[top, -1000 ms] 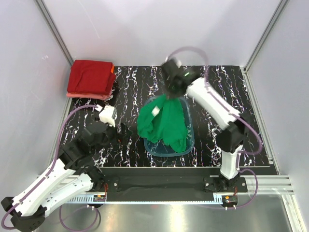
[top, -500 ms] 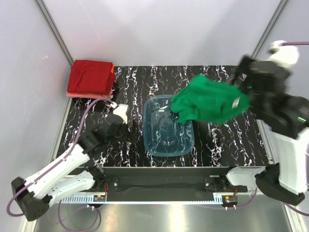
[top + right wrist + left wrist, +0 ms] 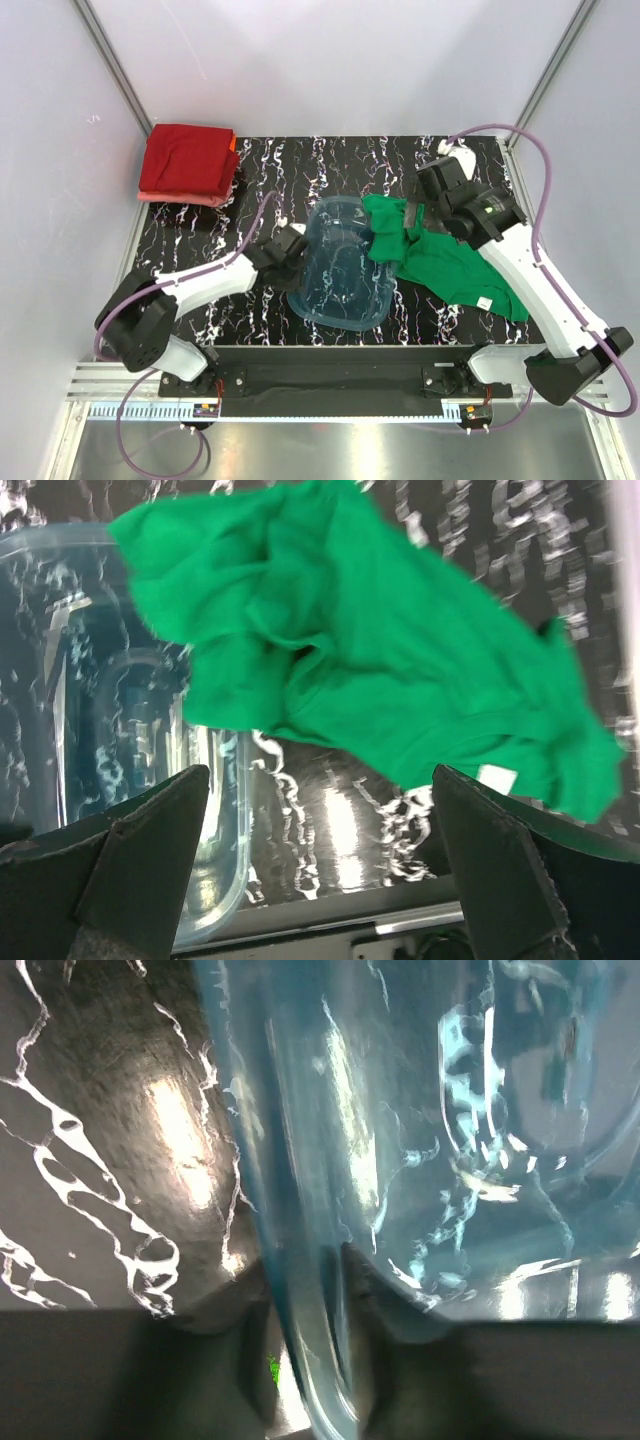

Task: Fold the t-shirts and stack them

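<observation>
Next, I pull the tub aside (image 3: pixel 338 282) with my left gripper first, because the green t-shirt's edge (image 3: pixel 383 228) is on the tub and the tub takes up the space for spreading the shirt.
The bright green t-shirt (image 3: pixel 445 262) lies crumpled on the table right of the translucent blue tub (image 3: pixel 340 268), one edge resting against the tub's right rim. In the right wrist view the green t-shirt (image 3: pixel 380 670) spreads out beyond my right gripper (image 3: pixel 320 880), which stands open with nothing between its fingers. Seen from above, the right gripper (image 3: pixel 415 216) hovers over the shirt's left part. My left gripper (image 3: pixel 291 250) is at the tub's left rim. The left wrist view has my left gripper (image 3: pixel 310 1360) shut on the tub wall (image 3: pixel 300 1160). Folded dark red t-shirts (image 3: pixel 188 158) sit on a salmon-pink one (image 3: pixel 178 198) at the back left.
The tub sits skewed on the black marbled table (image 3: pixel 470 160), which ends at a metal rail along the near side. White walls and slanted metal posts enclose the table. The right arm's cable loops over the back right corner.
The right arm lifted the green shirt out of the tub, swung it right and let it go on the table. The left gripper reached the tub's rim and shut on it; the tub shifted.
</observation>
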Robot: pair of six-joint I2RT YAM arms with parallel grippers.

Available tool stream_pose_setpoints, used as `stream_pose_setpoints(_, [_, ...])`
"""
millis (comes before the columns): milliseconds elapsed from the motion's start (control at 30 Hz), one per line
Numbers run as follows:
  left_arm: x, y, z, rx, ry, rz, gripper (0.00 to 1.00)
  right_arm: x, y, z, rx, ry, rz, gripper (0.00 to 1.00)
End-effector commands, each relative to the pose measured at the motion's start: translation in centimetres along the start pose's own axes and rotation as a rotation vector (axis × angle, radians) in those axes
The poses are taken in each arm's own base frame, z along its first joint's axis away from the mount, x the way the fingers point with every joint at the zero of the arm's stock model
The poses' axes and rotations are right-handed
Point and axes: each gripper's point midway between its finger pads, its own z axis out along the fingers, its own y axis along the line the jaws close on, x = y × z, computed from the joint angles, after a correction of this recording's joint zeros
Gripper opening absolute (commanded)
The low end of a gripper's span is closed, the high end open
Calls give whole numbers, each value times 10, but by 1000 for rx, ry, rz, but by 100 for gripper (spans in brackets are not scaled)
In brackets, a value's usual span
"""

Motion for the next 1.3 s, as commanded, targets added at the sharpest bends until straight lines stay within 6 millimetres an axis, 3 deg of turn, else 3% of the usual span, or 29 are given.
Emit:
stream_pose_setpoints(0, [-31,4,-12,-75,-66,-14,1,8,24,18,-113,23,59,100])
stream_pose_setpoints(67, [-35,17,-23,-143,-71,-25,0,10,25,29,-128,31,76,100])
stream_pose_setpoints(100, [-26,36,-32,-232,-39,-14,0,22,26,37,-134,68,67,99])
stream_pose_setpoints(133, [-32,47,-45,-287,-71,-24,0,29,25,44,-126,86,69,100])
stream_pose_setpoints(233, [-17,86,-81,-435,-50,-38,0,39,30,53,-152,118,70,100])
stream_pose_setpoints(300, [-7,115,-102,-531,-23,-41,5,44,37,58,-184,131,73,100])
stream_pose_setpoints(333, [-14,122,-120,-561,-75,-105,21,46,39,60,-190,137,72,100])
stream_pose_setpoints(400, [-18,122,-136,-540,-87,-67,24,47,44,63,-207,147,64,100])
stream_pose_setpoints(433, [-26,128,-151,-553,-136,-93,41,47,45,65,-208,149,62,100])
stream_pose_setpoints(533, [-29,163,-175,-650,-169,-155,70,45,49,65,-224,154,50,100])
stream_pose_setpoints(567, [-26,166,-177,-628,-156,-186,89,44,51,64,-235,155,48,100])
stream_pose_setpoints(600, [-25,175,-182,-629,-156,-228,93,44,51,63,-240,153,45,100])
stream_pose_setpoints(700, [-35,175,-198,-600,-230,-246,97,45,52,61,-254,153,41,100])
stream_pose_setpoints(733, [-39,170,-196,-564,-238,-233,97,46,52,61,-257,153,40,100])
stream_pose_setpoints(833, [-67,121,-171,-288,-266,-231,95,52,50,66,-250,162,37,100])
stream_pose_setpoints(933, [-102,55,-151,-83,-291,-181,94,57,50,67,-254,173,43,100])
stream_pose_setpoints(967, [-112,23,-148,-10,-308,-129,94,58,48,66,-250,171,42,100])
stream_pose_setpoints(1067, [-138,-46,-120,178,-268,-76,94,58,39,65,-233,155,50,100])
stream_pose_setpoints(1100, [-145,-63,-100,203,-233,-84,93,58,36,65,-226,153,54,100])
stream_pose_setpoints(1167, [-155,-91,-81,282,-211,-76,93,59,28,64,-217,148,66,100])
stream_pose_setpoints(1200, [-159,-100,-60,278,-178,-82,93,57,23,64,-210,145,77,100])
stream_pose_setpoints(1267, [-161,-104,-36,269,-144,-96,93,61,18,63,-210,150,85,100])
